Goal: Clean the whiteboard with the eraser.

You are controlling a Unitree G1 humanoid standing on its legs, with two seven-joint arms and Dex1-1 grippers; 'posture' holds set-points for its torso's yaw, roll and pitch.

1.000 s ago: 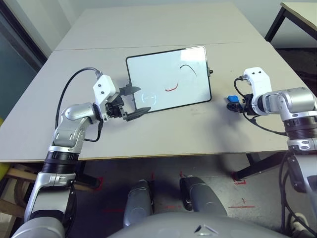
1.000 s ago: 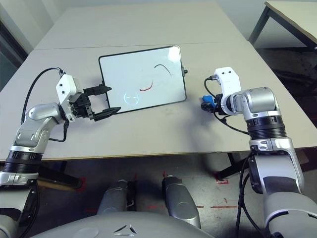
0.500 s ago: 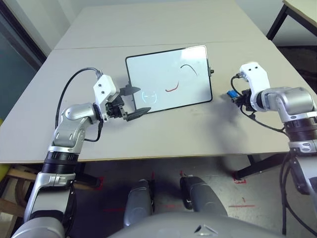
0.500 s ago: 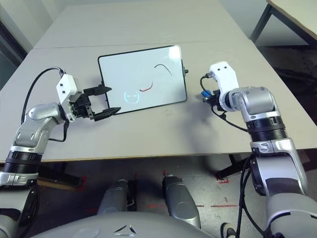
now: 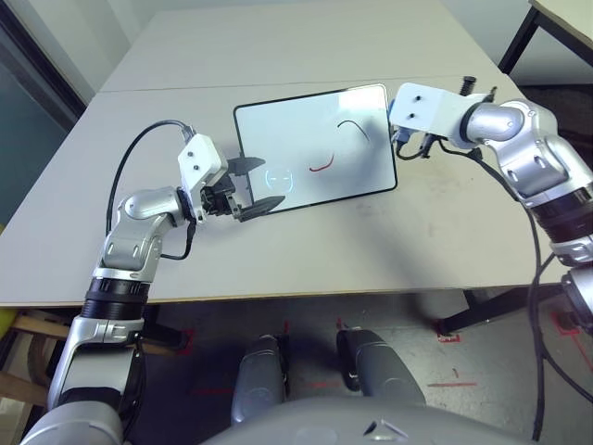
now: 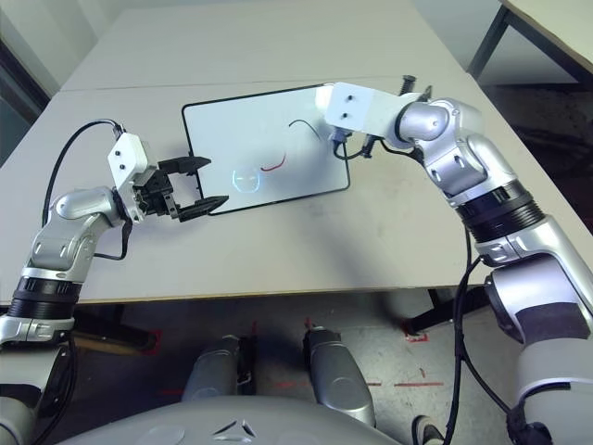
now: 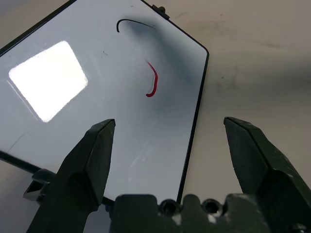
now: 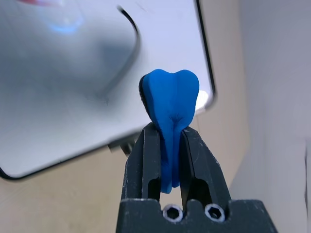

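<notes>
The eraser floats at the whiteboard's edge, beyond the black stroke, so my right gripper should come back inward and wipe the black stroke before the red stroke.
The whiteboard lies flat mid-table, carrying a black stroke, a red stroke and a faint light-blue reflection. My right gripper is shut on the blue eraser, which is squeezed between the fingers and sticks out past their tips. It hovers over the board's far right corner, close to the black stroke. My left gripper is open at the board's near left corner, its fingers spread wide with nothing between them.
The grey table has a seam across it behind the board. Its front edge runs just below my arms. A second table stands at the far right. A black cable loops off my left forearm.
My right gripper closed on the eraser at the table's right side, lifted it, and swung left to the board's far right corner. My left gripper barely moved.
</notes>
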